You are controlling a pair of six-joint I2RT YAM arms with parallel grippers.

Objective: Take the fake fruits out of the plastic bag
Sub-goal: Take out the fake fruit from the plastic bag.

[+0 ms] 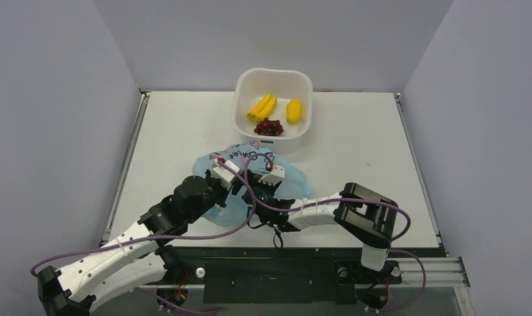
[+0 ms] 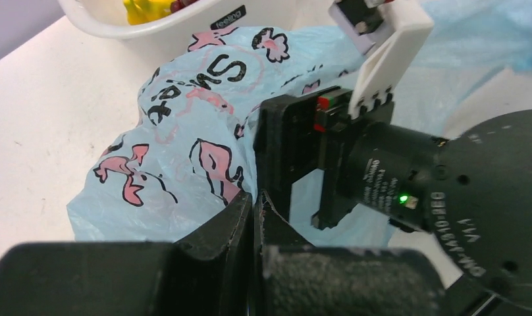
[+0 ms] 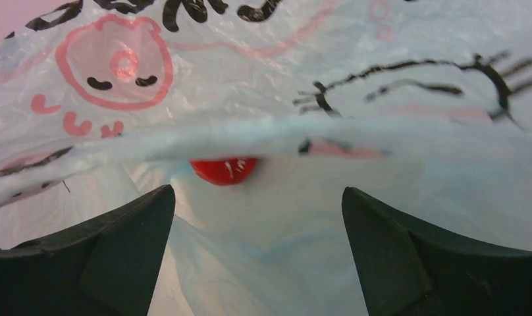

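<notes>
The bag's opening (image 3: 250,138) is tight because my left gripper crowds my right gripper's wrist there. Next, my left gripper should move away to the left before my right gripper reaches for the red fruit (image 3: 224,171).
The light blue plastic bag (image 1: 293,179) lies mid-table with its printed patch facing the tub. My left gripper (image 1: 236,183) is shut, and its tips (image 2: 253,197) pinch the bag's film (image 2: 184,164) at its edge. My right gripper (image 1: 258,186) is open (image 3: 257,191), its fingers reaching into the bag's mouth. A small red fruit (image 3: 224,170) lies inside the bag just ahead of them, partly under the upper film. The yellow bananas (image 1: 262,105), the mango (image 1: 293,110) and the dark red grape bunch (image 1: 268,126) lie in the white tub.
The white square tub (image 1: 240,85) stands just behind the bag, and its wall shows in the left wrist view (image 2: 184,23). The right arm's black wrist (image 2: 395,178) is close in front of my left gripper. Grey walls enclose the table on three sides.
</notes>
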